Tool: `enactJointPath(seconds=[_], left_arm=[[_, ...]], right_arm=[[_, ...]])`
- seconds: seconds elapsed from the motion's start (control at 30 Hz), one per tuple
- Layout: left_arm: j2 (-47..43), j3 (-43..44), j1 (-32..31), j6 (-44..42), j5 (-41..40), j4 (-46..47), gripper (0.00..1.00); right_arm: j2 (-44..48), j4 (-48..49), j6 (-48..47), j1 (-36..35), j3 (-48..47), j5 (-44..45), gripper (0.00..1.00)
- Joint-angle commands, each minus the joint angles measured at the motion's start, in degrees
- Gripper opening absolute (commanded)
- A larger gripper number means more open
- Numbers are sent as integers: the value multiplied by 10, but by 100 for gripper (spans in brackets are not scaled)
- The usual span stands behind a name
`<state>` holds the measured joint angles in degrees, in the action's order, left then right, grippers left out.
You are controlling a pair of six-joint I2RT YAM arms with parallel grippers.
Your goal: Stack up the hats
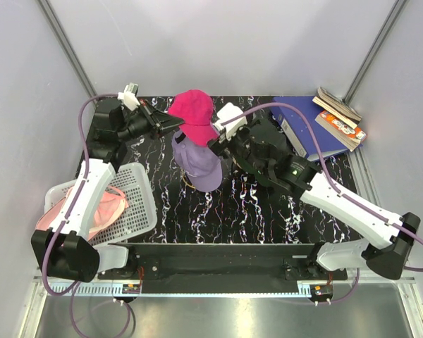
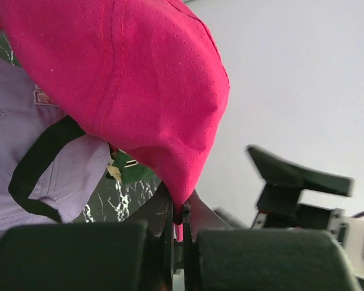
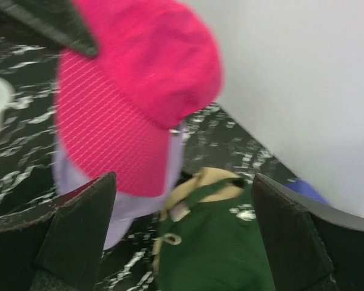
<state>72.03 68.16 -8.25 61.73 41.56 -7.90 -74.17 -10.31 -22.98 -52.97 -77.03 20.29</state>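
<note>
My left gripper is holding just one side of the magenta hat (image 2: 181,183), so next my right gripper grabs the magenta visor's free corner (image 3: 158,179) before I stack it on the lavender hat.
My left gripper (image 2: 182,221) is shut on the rim of a magenta hat (image 2: 139,79) and holds it up off the table. In the top view this gripper (image 1: 175,124) sits at the left edge of the magenta hat (image 1: 194,113), just behind a lavender hat (image 1: 197,163) lying on the black marbled table. My right gripper (image 3: 183,206) stands open, nothing between its fingers, above a dark green hat (image 3: 212,248) that lies on a tan hat (image 3: 197,182). In the top view the right gripper (image 1: 218,143) is to the right of both hats. A light pink hat (image 1: 102,211) lies in the basket.
A white mesh basket (image 1: 137,204) stands at the near left under the left arm. A blue binder (image 1: 303,127) and a pile of books (image 1: 338,116) lie at the back right. Grey walls close in the back and sides.
</note>
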Motion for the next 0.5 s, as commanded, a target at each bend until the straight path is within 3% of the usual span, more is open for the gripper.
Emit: enactJointPath(seconds=[0.0, 0.17, 0.23, 0.47], left_arm=[[-15, -1, 14, 64, 43, 64, 0], [-14, -16, 15, 128, 55, 110, 0], [-14, -14, 15, 137, 64, 123, 0], [-18, -20, 16, 146, 86, 118, 0]], right_arm=[[69, 58, 61, 5, 65, -140, 100], [103, 95, 36, 5, 147, -175, 100], [99, 98, 19, 5, 160, -162, 100], [35, 243, -71, 4, 188, -103, 100]])
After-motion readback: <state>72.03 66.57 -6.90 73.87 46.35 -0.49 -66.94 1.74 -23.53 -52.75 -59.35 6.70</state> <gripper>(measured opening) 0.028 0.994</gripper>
